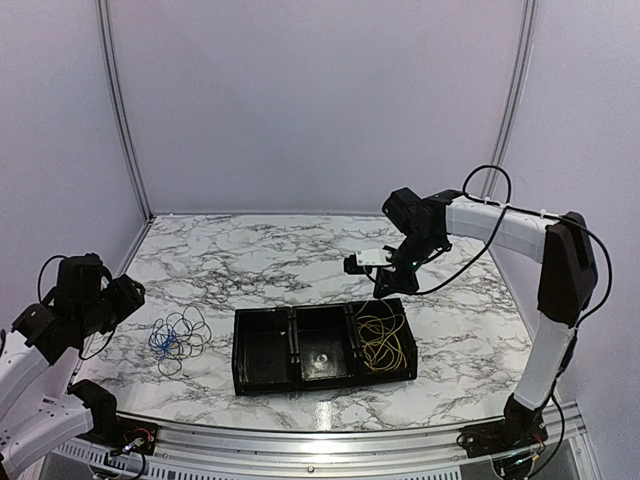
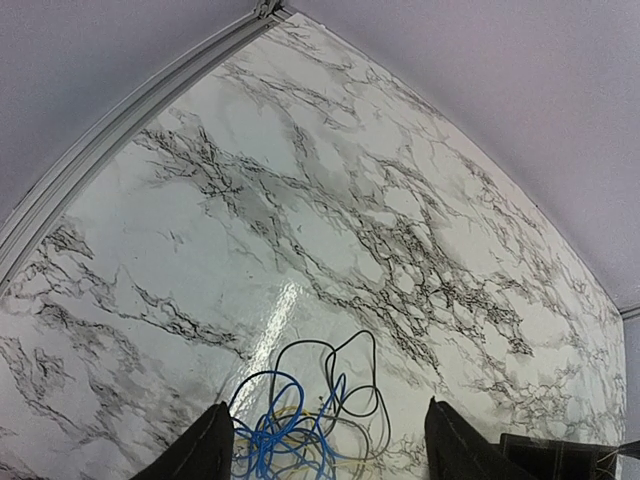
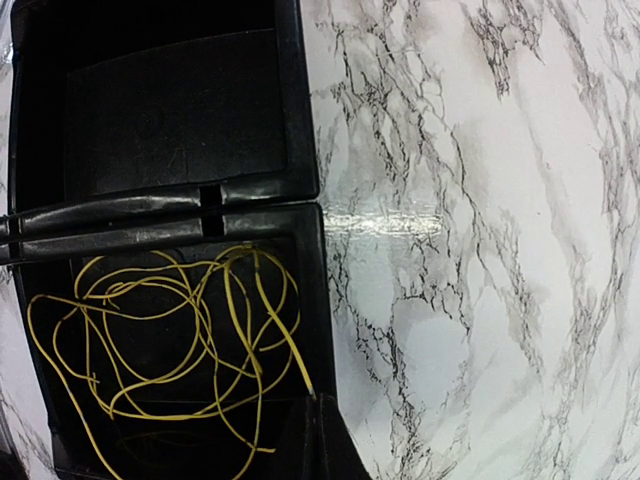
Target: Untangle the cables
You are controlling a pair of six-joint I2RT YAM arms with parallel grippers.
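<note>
I expect the yellow cable to drag dangling black loops along when I lift it, because black loops (image 2: 376,388) cross the parts of the yellow cable (image 2: 350,461) in the tangle.
A yellow cable (image 1: 380,338) lies coiled in the right compartment of a black tray (image 1: 320,384). In the right wrist view the coil (image 3: 170,340) runs up to my right gripper (image 3: 320,425), which is shut on the cable's end just above the tray's corner (image 3: 310,230). The right gripper (image 1: 384,288) hangs over the tray's far right edge. A tangle of blue and dark cables (image 1: 178,335) lies on the table left of the tray. My left gripper (image 2: 325,452) is open above it, with the blue loops (image 2: 272,432), black loops (image 2: 352,378) and some yellow strands between the fingers.
The tray's left and middle compartments (image 1: 268,350) hold no cables. White walls with metal rails (image 1: 120,110) enclose the marble table (image 1: 260,255). The table's right edge runs close to the right arm (image 1: 555,290).
</note>
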